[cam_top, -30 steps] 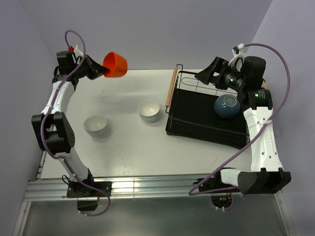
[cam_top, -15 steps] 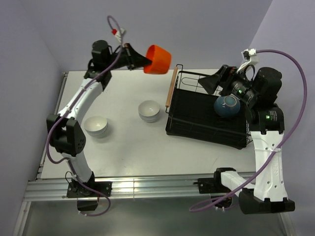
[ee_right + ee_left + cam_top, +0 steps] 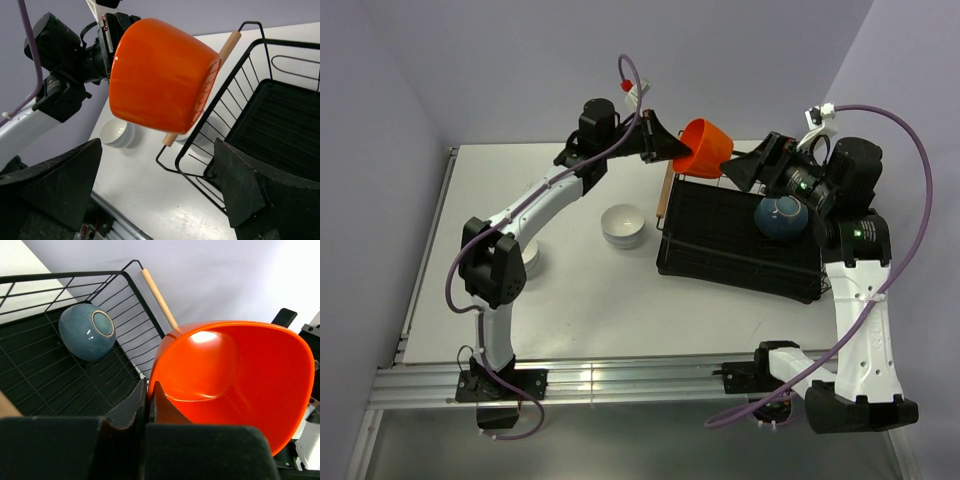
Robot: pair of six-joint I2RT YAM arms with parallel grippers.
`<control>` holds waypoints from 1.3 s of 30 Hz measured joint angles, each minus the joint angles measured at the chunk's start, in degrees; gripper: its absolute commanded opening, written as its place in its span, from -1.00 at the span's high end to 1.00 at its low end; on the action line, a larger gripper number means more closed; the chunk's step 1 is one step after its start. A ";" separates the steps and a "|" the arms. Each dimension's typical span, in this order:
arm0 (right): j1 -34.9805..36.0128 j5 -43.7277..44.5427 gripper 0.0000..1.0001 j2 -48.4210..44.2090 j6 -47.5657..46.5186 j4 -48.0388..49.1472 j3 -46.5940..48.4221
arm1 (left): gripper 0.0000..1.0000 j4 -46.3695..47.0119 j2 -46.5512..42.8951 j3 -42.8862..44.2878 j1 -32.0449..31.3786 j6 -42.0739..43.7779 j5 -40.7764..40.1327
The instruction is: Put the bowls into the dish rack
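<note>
The orange bowl's free side [image 3: 724, 149] faces my right gripper's open fingers, so my left gripper keeps hold of the bowl's rim [image 3: 154, 369] until those fingers close, and then lets go.
My left gripper [image 3: 672, 148] is shut on the rim of the orange bowl [image 3: 706, 148] and holds it tilted in the air over the far left corner of the black dish rack [image 3: 720, 238]. In the left wrist view the pads [image 3: 131, 402] pinch the bowl's wall [image 3: 235, 380]. The dark blue bowl [image 3: 781, 217] lies on its side in the rack [image 3: 50, 375], also seen from the left wrist [image 3: 87, 331]. My right gripper [image 3: 748, 168] is open and empty over the rack's far side, facing the orange bowl [image 3: 160, 75]. Two stacks of white bowls [image 3: 623, 224] [image 3: 528, 258] sit on the table.
The rack's wooden handle [image 3: 664, 195] runs along its left end, just under the orange bowl, and shows in the right wrist view [image 3: 230, 42]. The left arm hides part of the left white stack. The right wrist view shows that stack [image 3: 117, 132] beyond the rack's wires [image 3: 280, 115].
My left arm has swung right with the orange bowl, from the table's far left corner to above the rack's left end. My right gripper stayed open and shifted only slightly.
</note>
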 measured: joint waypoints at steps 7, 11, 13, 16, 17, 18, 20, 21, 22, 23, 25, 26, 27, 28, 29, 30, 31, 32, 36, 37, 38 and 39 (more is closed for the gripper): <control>0.02 0.26 -1.00 0.44 2.95 0.63 -0.90 | 1.00 -1.01 1.77 2.05 -1.79 0.55 -2.67; 0.22 0.87 -1.00 1.40 3.34 0.81 -0.90 | 0.99 -1.25 1.77 2.05 -2.03 0.68 -3.32; 0.26 1.42 -1.00 2.14 3.41 0.79 -0.90 | 1.00 -1.25 1.77 2.05 -2.12 0.68 -3.91; 1.40 2.19 -1.00 3.48 3.52 0.74 -0.81 | 1.00 -1.25 1.77 2.05 -2.45 0.68 -4.59; 1.92 2.34 -1.00 3.91 3.52 0.68 -0.74 | 0.99 -1.33 1.77 2.05 -2.64 0.74 -4.70; 2.40 2.43 -1.00 4.39 3.52 0.63 -0.59 | 0.99 -1.55 1.77 2.05 -2.84 0.96 -4.96; 2.95 2.43 -1.00 5.16 3.52 0.70 -0.42 | 0.99 -2.19 1.77 2.05 -3.48 1.75 -5.38; 3.21 2.43 -1.00 5.38 3.52 0.66 -0.42 | 1.00 -2.54 1.77 2.05 -3.80 2.19 -5.62; 3.39 2.60 -1.00 5.44 3.45 0.52 -0.39 | 1.00 -2.93 1.77 2.05 -4.07 2.47 -5.92; 3.39 2.78 -1.00 5.44 3.41 0.24 -0.39 | 1.00 -3.15 1.77 2.05 -4.28 2.60 -6.25; 3.52 3.13 -1.00 5.44 3.32 0.13 -0.35 | 1.00 -3.28 1.77 2.05 -4.39 2.82 -6.47; 3.72 3.28 -1.00 5.44 3.32 0.15 -0.33 | 1.00 -3.30 1.77 2.05 -4.37 2.84 -6.47; 3.87 3.58 -1.00 5.46 3.32 0.17 -0.33 | 1.00 -3.30 1.77 2.05 -4.35 2.86 -6.49; 4.07 4.04 -1.00 5.46 3.34 0.15 -0.33 | 1.00 -3.32 1.77 2.05 -4.35 2.89 -6.54; 4.15 4.31 -1.00 5.49 3.34 0.15 -0.33 | 1.00 -3.34 1.77 2.05 -4.37 2.95 -6.67; 4.28 4.70 -1.00 5.53 3.41 0.17 -0.33 | 1.00 -3.34 1.77 2.05 -4.42 3.06 -6.91; 4.39 5.07 -1.00 5.60 3.48 0.20 -0.33 | 1.00 -3.37 1.77 2.05 -4.48 3.21 -7.08; 4.48 5.51 -1.00 5.70 3.58 0.24 -0.33 | 1.00 -3.39 1.77 2.05 -4.55 3.48 -7.39; 4.63 6.80 -0.98 6.45 4.02 0.24 -0.33 | 1.00 -4.81 1.77 2.62 -4.87 4.74 -9.11; 4.66 7.04 -0.98 6.60 4.11 0.26 -0.33 | 1.00 -5.05 1.77 2.73 -5.01 5.09 -9.53; 4.66 7.34 -0.97 6.75 4.20 0.24 -0.33 | 1.00 -5.33 1.77 2.82 -5.14 5.25 -10.01; 4.66 7.56 -0.96 6.86 4.28 0.22 -0.33 | 1.00 -5.66 1.77 2.86 -5.25 5.40 -10.47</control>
